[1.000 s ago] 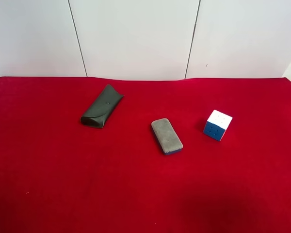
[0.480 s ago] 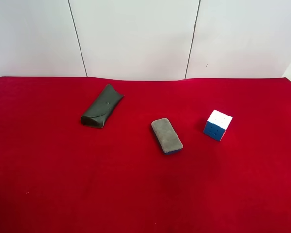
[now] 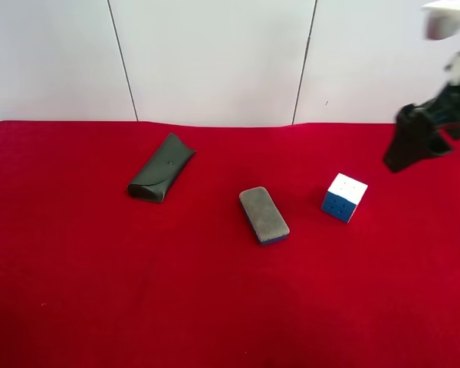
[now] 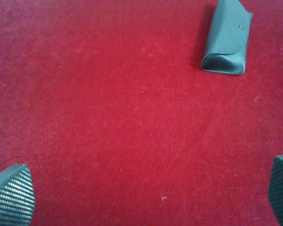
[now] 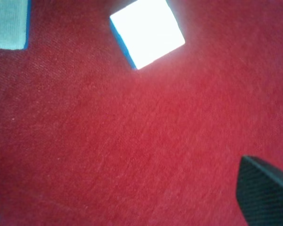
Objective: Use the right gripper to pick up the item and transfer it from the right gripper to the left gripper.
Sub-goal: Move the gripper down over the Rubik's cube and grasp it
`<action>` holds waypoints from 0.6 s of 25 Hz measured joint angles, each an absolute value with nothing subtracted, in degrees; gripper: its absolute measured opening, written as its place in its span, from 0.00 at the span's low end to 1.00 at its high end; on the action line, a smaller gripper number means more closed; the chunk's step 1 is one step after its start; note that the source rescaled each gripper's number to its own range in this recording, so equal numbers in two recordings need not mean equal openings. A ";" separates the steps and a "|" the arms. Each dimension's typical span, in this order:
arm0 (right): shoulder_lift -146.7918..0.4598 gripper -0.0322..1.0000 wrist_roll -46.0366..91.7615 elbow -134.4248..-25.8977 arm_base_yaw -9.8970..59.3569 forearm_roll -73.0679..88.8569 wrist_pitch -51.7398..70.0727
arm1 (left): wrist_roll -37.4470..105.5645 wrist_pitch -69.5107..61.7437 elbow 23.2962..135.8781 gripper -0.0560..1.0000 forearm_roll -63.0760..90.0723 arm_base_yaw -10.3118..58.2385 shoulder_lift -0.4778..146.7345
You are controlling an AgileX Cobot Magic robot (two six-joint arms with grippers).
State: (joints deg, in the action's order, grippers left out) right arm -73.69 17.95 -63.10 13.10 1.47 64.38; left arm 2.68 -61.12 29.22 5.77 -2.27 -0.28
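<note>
My open right gripper should keep going toward the puzzle cube, toward its white top (image 3: 347, 187), until the fingers are on both sides of it, and then close, because the cube is clear of the grey eraser.
The item, a small puzzle cube (image 3: 344, 197) with a white top and a blue side, stands on the red cloth (image 3: 215, 307) at the exterior high view's right. In the right wrist view its white face (image 5: 147, 33) shows some way ahead of the fingers. My right gripper (image 3: 405, 149) hangs in the air above and beyond the cube, not touching it. In its wrist view the right gripper (image 5: 127, 207) is open and empty, with one black finger (image 5: 264, 193) at the frame's corner. My left gripper (image 4: 146, 193) is open and empty over bare cloth; it is out of the exterior high view.
A grey oblong eraser (image 3: 264, 215) lies near the cloth's middle, beside the cube; its corner shows in the right wrist view (image 5: 8, 23). A dark green glasses case (image 3: 162, 167) lies further off, also in the left wrist view (image 4: 226, 37). A white wall (image 3: 215, 54) backs the table.
The arm with the white bracket has come into the exterior high view at its upper right, above the cube. The cube, eraser and case have not moved.
</note>
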 joint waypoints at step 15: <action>-100.80 1.00 30.79 -67.74 13.44 -2.88 54.20 | 2.68 -61.11 29.22 1.00 5.77 -2.27 -0.28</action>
State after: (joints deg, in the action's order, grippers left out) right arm -100.80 30.79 -67.74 13.44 -2.88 54.20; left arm 2.68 -61.12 29.22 5.77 -2.27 -0.28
